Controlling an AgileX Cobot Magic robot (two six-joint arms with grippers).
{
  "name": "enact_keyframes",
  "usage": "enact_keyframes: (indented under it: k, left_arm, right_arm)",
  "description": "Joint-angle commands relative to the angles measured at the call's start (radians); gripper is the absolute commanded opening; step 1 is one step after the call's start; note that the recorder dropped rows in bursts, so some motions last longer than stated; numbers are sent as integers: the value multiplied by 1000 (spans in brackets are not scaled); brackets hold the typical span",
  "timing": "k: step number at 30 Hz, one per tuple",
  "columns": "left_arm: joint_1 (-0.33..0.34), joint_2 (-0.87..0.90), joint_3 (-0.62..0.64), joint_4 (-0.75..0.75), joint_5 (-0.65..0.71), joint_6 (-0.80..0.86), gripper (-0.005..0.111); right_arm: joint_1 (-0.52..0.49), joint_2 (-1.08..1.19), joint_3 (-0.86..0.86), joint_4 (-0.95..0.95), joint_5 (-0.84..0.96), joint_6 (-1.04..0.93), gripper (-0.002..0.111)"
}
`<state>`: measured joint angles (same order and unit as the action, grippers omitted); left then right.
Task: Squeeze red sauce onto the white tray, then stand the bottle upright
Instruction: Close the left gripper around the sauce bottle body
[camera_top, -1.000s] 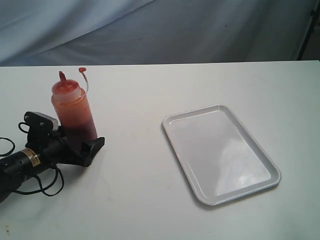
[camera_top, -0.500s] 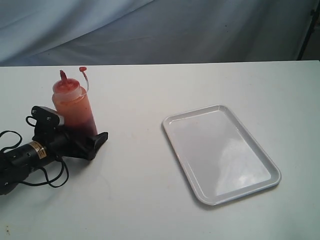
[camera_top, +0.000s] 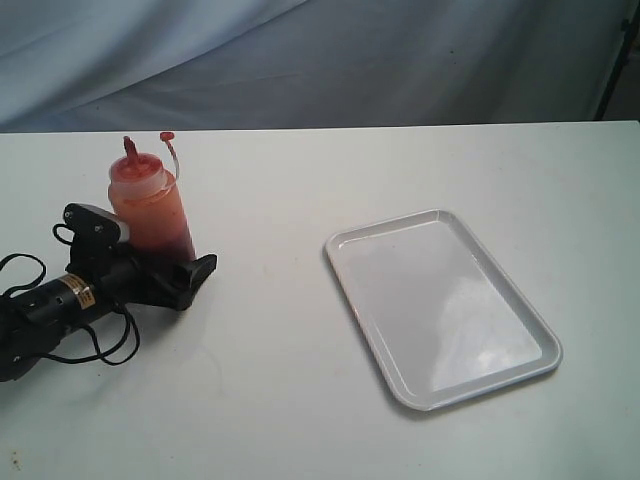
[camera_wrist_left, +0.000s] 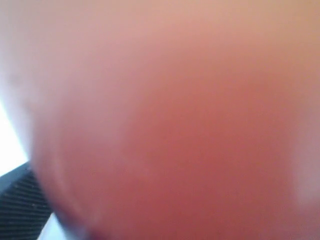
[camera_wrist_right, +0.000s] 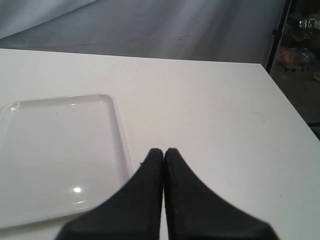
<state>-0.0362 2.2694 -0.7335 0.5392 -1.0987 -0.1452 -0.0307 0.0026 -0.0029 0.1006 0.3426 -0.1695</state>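
Observation:
The small tethered cap is held beside the nozzle by a thin strap. The cap will stay attached and hang below the nozzle when I tilt the bottle.
The bottle stands on the table at the left, nearly upright, with red sauce filling most of it and its small tethered cap hanging open beside the nozzle. My left gripper lies low on the table and is still open around the bottle's base. Only its near finger shows. The bottle fills the left wrist view as a red blur. The white tray lies bare at the right. My right gripper is shut and empty beside the tray's edge.
Black cables trail from the left arm near the table's left edge. A grey cloth backdrop hangs behind the table. Bare white tabletop lies between bottle and tray.
The left gripper has slid a little right and away from the front edge, and has pushed the bottle along, from a leftward lean to nearly upright.

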Motion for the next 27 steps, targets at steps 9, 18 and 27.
enact_keyframes:
  k: [9, 18, 27]
  left_arm:
    - [-3, 0, -7, -14, -56, -10, 105]
    - [-3, 0, -28, -8, -44, -10, 105]
    - [-3, 0, -28, -8, -39, -10, 105]
  right_arm:
    - [-1, -3, 3, -3, 0, -5, 0]
    - [-1, -3, 3, -3, 0, -5, 0]
    - [-1, -3, 3, -3, 0, -5, 0]
